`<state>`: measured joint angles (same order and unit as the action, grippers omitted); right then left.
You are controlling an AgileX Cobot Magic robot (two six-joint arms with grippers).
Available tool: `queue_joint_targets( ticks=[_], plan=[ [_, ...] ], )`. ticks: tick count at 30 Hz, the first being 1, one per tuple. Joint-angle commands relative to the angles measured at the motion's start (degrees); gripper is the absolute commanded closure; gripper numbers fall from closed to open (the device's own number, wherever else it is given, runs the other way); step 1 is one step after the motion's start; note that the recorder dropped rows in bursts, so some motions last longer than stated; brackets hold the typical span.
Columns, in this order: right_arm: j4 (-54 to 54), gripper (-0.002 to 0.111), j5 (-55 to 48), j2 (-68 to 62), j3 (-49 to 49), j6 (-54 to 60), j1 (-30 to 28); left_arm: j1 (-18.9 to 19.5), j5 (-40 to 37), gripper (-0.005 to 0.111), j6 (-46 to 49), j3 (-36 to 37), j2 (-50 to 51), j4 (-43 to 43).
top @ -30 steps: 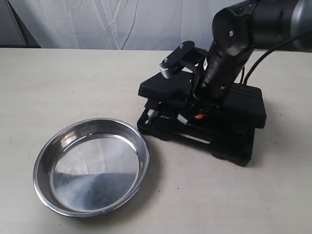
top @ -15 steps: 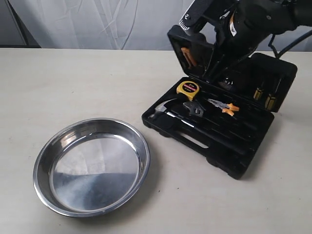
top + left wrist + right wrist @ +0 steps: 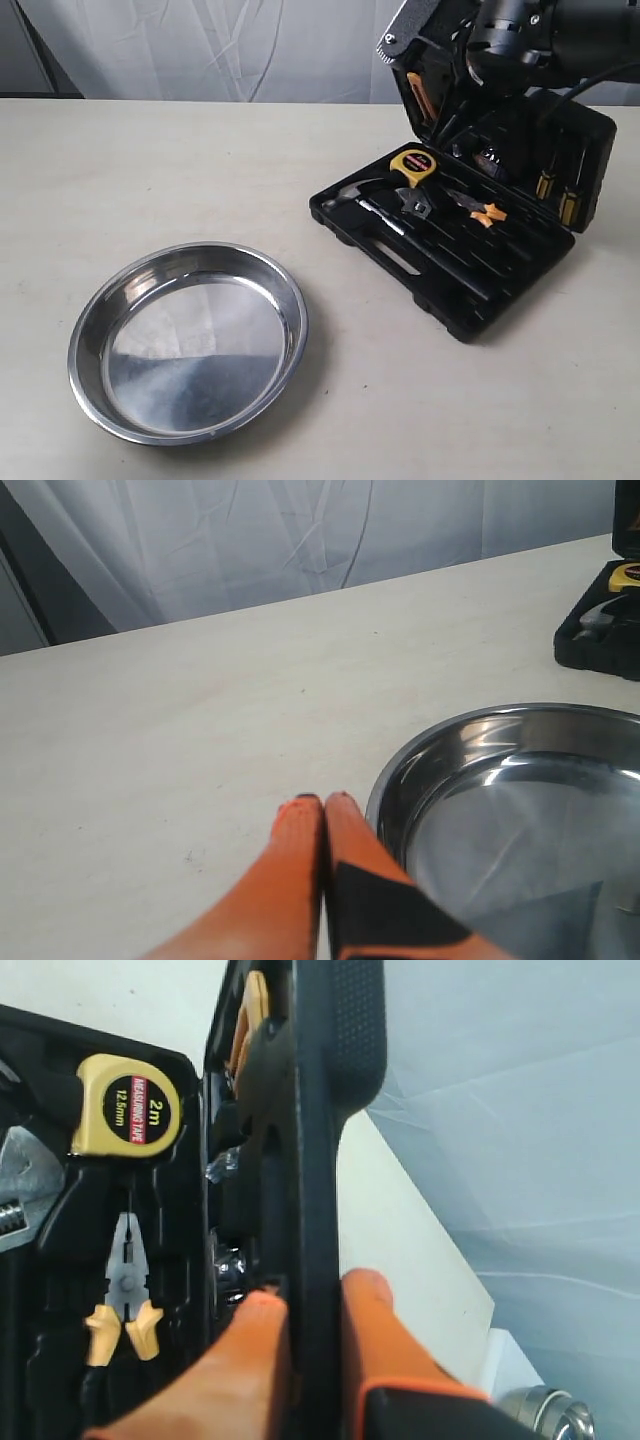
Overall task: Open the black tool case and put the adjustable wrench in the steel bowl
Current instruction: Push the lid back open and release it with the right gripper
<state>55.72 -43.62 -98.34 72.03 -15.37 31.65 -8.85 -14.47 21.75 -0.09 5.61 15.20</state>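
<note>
My right gripper is holding the lid upright. I should let go of the lid's edge [image 3: 318,1180] and push the lid back flat before I pick up the adjustable wrench [image 3: 414,203].
The black tool case [image 3: 447,305] lies open at right, its lid [image 3: 592,150] standing upright. My right gripper [image 3: 315,1290] is shut on the lid's edge [image 3: 320,1110], one finger on each side. In the inner tray the adjustable wrench [image 3: 415,207] lies between a hammer and pliers; its silver head [image 3: 20,1185] shows at the edge of the right wrist view. The steel bowl [image 3: 190,350] sits empty at front left. My left gripper [image 3: 322,802] is shut on nothing, low over the table beside the bowl's rim [image 3: 400,770]; the exterior view does not show it.
The tray also holds a yellow tape measure [image 3: 412,165], a hammer [image 3: 345,193], orange-handled pliers [image 3: 480,210] and yellow-handled screwdrivers [image 3: 556,195] in the lid. A white curtain [image 3: 220,45] hangs behind the table. The right arm [image 3: 540,35] looms over the case.
The lid has gone from nearly shut to fully upright, held by my right gripper. The case has slid a little right and back. The bowl has not moved.
</note>
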Motion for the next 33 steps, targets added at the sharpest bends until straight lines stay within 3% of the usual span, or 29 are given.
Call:
queue_joint_targets(
  ticks=[1,10,25,27,33],
  plan=[
    [3.7,0.109,-2.5,0.4,0.3,-6.4,-3.1,-0.5,0.8,0.106,-0.2,0.1,-0.3,0.2],
    [-3.4,0.109,-1.0,0.4,0.3,-7.5,-12.6,-0.5,0.8,0.106,-0.2,0.1,-0.3,0.2],
    [-3.8,0.108,-0.7,0.4,0.3,-7.8,-15.2,-0.5,0.8,0.106,-0.2,0.1,-0.3,0.2],
    [-3.8,0.101,-0.9,0.5,0.3,-7.8,-15.2,-0.5,0.8,0.106,-0.2,0.1,-0.3,0.2],
    [-1.3,0.057,-2.7,0.8,0.3,-7.8,-15.2,-0.5,0.8,0.106,-0.2,0.1,-0.3,0.2]
  ],
)
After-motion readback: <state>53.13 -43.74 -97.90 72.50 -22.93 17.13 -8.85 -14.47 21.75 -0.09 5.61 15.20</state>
